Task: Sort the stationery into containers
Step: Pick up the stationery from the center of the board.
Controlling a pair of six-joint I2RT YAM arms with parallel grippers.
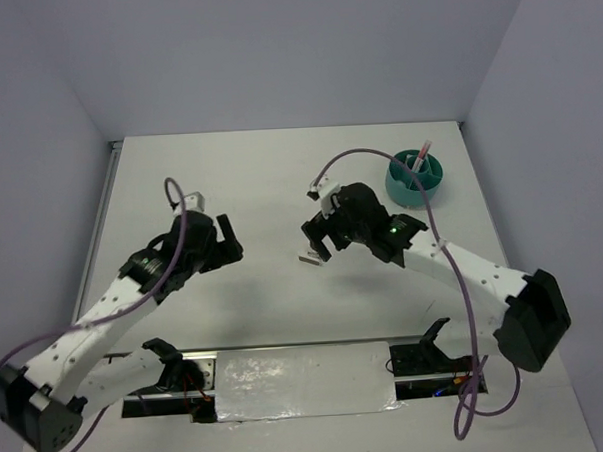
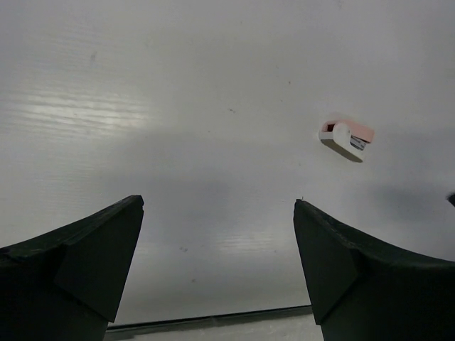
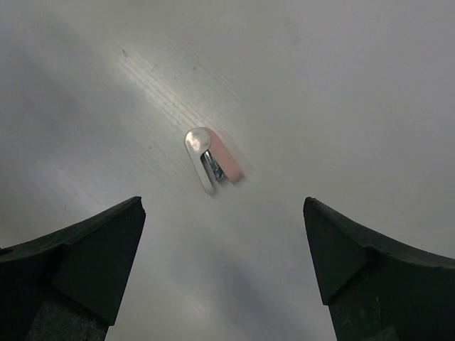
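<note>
The pink and white stapler (image 1: 311,258) is lying flat under my right gripper, so next my right gripper moves back while my left gripper picks up its rounded end (image 3: 198,138) to hand the stapler over.
A small pink and white stapler lies flat on the white table (image 1: 259,173). My right gripper (image 3: 224,202) hovers open just short of it, nothing between its fingers. In the top view the stapler (image 1: 309,257) sits right beside the right gripper (image 1: 318,243). My left gripper (image 1: 222,245) stands open over bare table at centre left. Its wrist view has the stapler (image 2: 346,136) off to the upper right of the open left gripper (image 2: 219,204). The round teal organiser (image 1: 414,175) stands at the far right, a thin pink pen (image 1: 422,156) upright in it.
A small grey camera mount sits on the left arm, under its purple cable (image 1: 180,206). Grey walls close the table at the back and both sides. The arm bases and a metal rail run along the near edge.
</note>
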